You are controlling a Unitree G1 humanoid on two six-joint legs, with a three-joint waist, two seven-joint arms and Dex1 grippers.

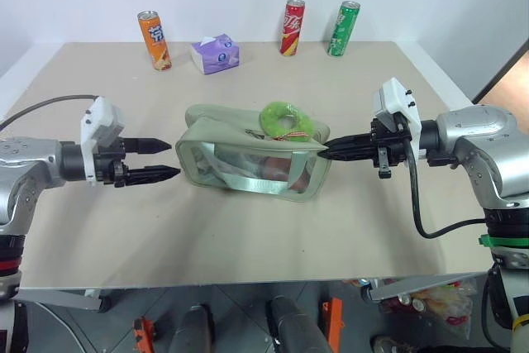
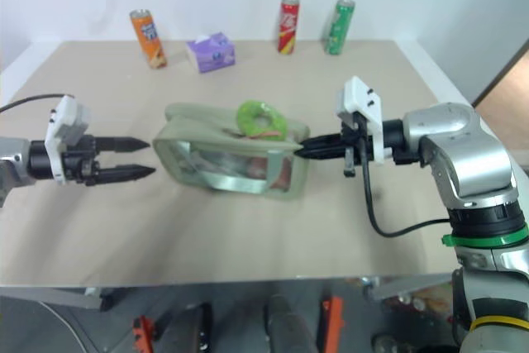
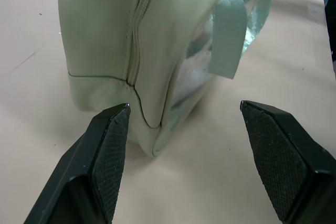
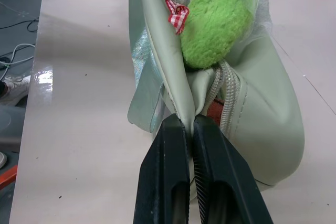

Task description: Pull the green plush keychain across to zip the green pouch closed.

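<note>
I see the red checked tag (image 1: 293, 135) lying slack beside the lime-green plush keychain (image 1: 283, 112), so I expect it to stretch out straight and pull the zipper along when I pull.
The pale green pouch (image 1: 248, 159) lies in the middle of the table, its clear front panel facing me. On top of it, toward its right end, the lime-green plush keychain (image 1: 285, 119) rests curled, with a small red checked tag (image 4: 177, 11) beside it. My right gripper (image 1: 324, 153) is shut on the fabric edge at the green pouch's right end (image 4: 189, 121), just below the keychain (image 4: 215, 24). My left gripper (image 1: 172, 159) is open and level, a short way off the pouch's left end (image 3: 121, 40), touching nothing.
Along the table's far edge stand an orange can (image 1: 154, 39), a purple tissue pack (image 1: 215, 53), a red can (image 1: 293, 27) and a green can (image 1: 343, 28). The beige table (image 1: 99, 229) ends close in front of the arms.
</note>
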